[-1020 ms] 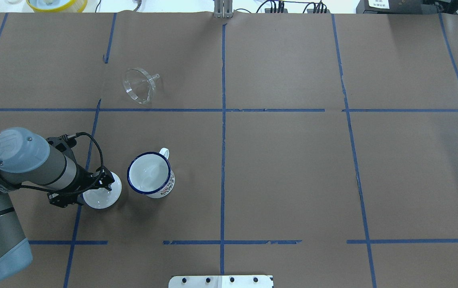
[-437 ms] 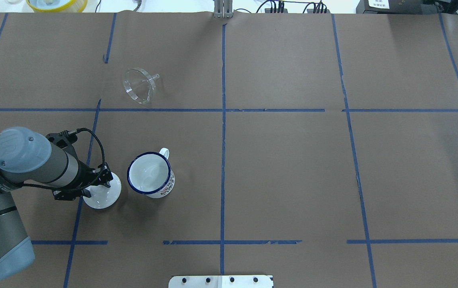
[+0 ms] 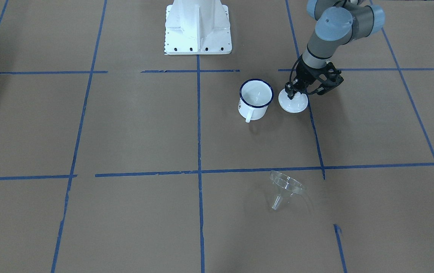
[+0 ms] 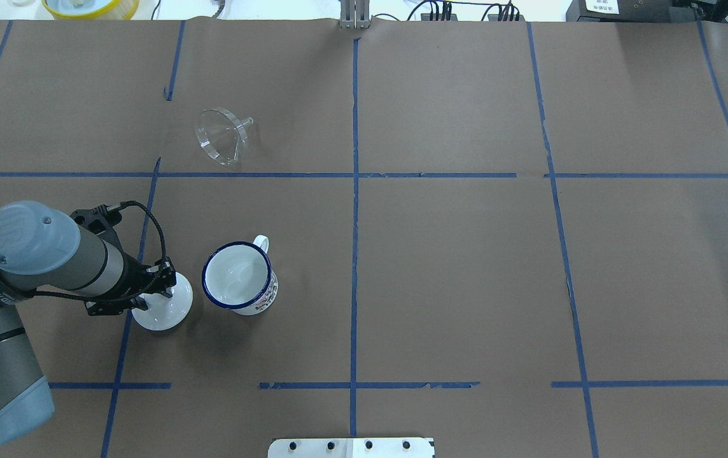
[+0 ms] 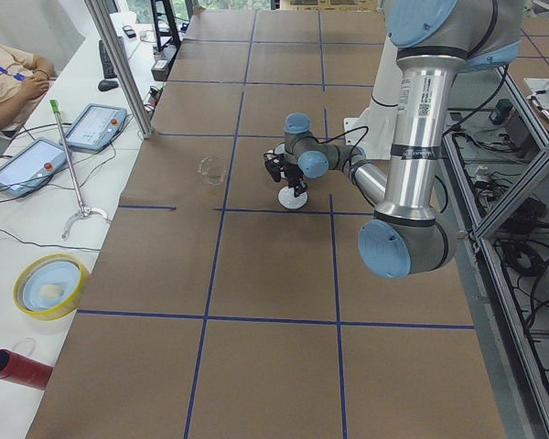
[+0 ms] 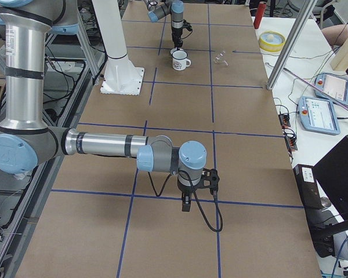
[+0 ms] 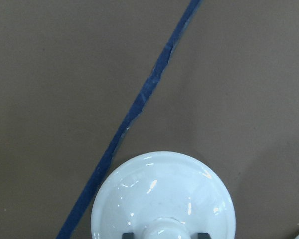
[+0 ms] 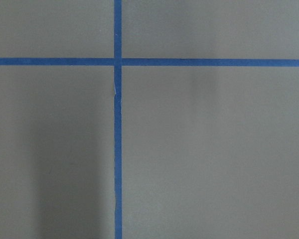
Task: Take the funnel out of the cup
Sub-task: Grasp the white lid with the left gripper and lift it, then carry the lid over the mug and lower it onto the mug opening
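I expect the white lid (image 3: 294,104) to settle just inside the cup's blue rim (image 3: 256,107) when I lower it, because the lid looks a little narrower than that rim.
The clear funnel (image 4: 221,137) lies on its side on the brown paper, far from the cup; it also shows in the front view (image 3: 286,186). The white cup (image 4: 238,278) with a blue rim stands upright and empty (image 3: 255,98). Beside it a white domed lid (image 4: 167,313) rests on the table. My left gripper (image 4: 163,286) is over the lid, closing. In the left wrist view its gripper (image 7: 164,234) straddles the lid (image 7: 162,194), with a small gap on each side of the knob. My right gripper (image 6: 185,204) hangs well above bare paper far from these things, fully open.
The robot's white base plate (image 3: 198,30) is at the table's near edge. A yellow bowl (image 5: 50,285), a red cylinder (image 5: 18,369) and tablets lie on the operators' side table beyond the paper. Blue tape lines cross the table.
My left gripper has drawn back slightly to the left over the lid. The lid, cup and funnel have not moved.
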